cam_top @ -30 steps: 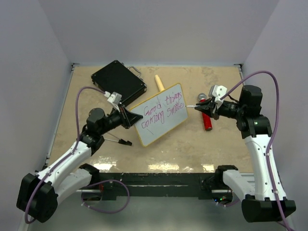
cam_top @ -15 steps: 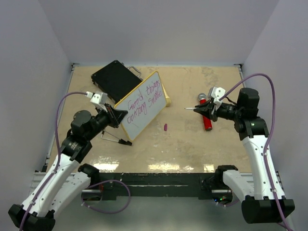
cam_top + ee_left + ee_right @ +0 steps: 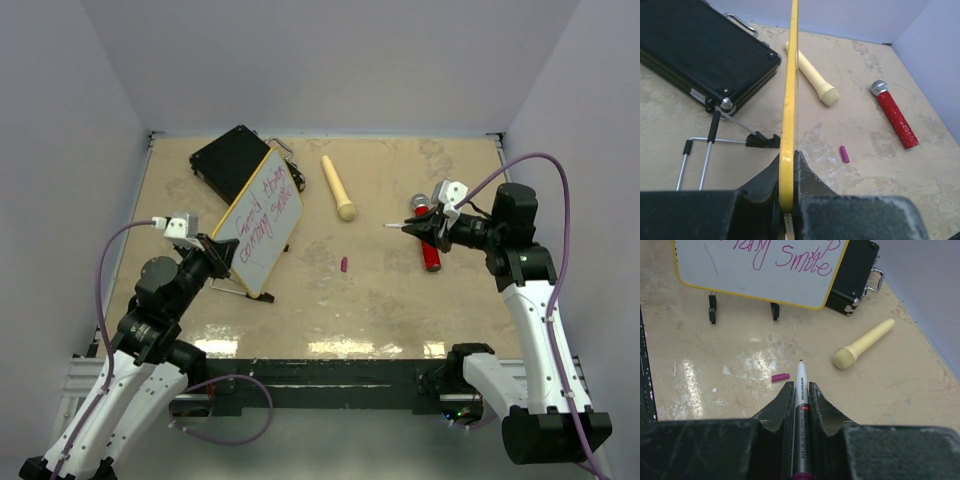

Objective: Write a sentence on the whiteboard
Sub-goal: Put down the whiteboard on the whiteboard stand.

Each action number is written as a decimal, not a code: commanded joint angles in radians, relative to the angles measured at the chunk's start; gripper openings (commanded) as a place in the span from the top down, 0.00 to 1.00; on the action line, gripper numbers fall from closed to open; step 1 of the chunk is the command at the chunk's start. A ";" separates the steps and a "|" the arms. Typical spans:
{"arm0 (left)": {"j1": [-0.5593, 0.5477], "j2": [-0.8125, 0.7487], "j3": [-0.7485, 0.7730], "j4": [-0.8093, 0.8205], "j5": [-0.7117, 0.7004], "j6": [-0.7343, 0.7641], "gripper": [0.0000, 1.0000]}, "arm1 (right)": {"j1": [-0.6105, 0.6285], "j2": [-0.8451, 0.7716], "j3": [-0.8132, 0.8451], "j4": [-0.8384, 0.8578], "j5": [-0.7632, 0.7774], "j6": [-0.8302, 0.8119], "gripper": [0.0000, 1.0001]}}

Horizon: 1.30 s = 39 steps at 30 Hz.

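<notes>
My left gripper should keep easing the whiteboard back, with the whiteboard's lower edge (image 3: 280,254) along the stand's black feet (image 3: 229,290), until it rests against the stand, then let go.
The whiteboard (image 3: 258,222), yellow-framed, stands tilted on edge at the left of the table, its face turned right. The sentence (image 3: 264,212) runs across it in magenta in two lines. My left gripper (image 3: 216,254) is shut on the board's near-left frame; in the left wrist view the yellow edge (image 3: 789,90) rises from between the jaws (image 3: 786,167). My right gripper (image 3: 421,228) hovers at the right, shut on an uncapped marker (image 3: 801,390) whose tip points left toward the whiteboard (image 3: 760,270). There the word "Smile" of the sentence (image 3: 802,261) shows.
A black case (image 3: 235,165) lies behind the board. A cream microphone-shaped toy (image 3: 338,187) lies at the back centre, a red one (image 3: 430,250) under my right gripper. The magenta cap (image 3: 343,264) lies mid-table. A wire stand (image 3: 240,290) lies by the board's near corner.
My left arm has drawn the whiteboard left and toward the near side, turning it more on edge; the cream toy is uncovered. The right arm has barely moved.
</notes>
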 commanded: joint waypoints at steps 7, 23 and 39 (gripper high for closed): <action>0.005 -0.121 -0.073 0.059 -0.173 -0.040 1.00 | -0.004 0.005 -0.007 0.034 -0.016 0.009 1.00; 0.005 -0.177 -0.150 -0.048 -0.236 -0.101 1.00 | -0.004 0.009 -0.005 0.026 -0.019 0.000 1.00; 0.005 -0.228 -0.242 0.028 -0.257 -0.012 0.99 | -0.001 0.005 0.001 0.014 -0.029 -0.009 1.00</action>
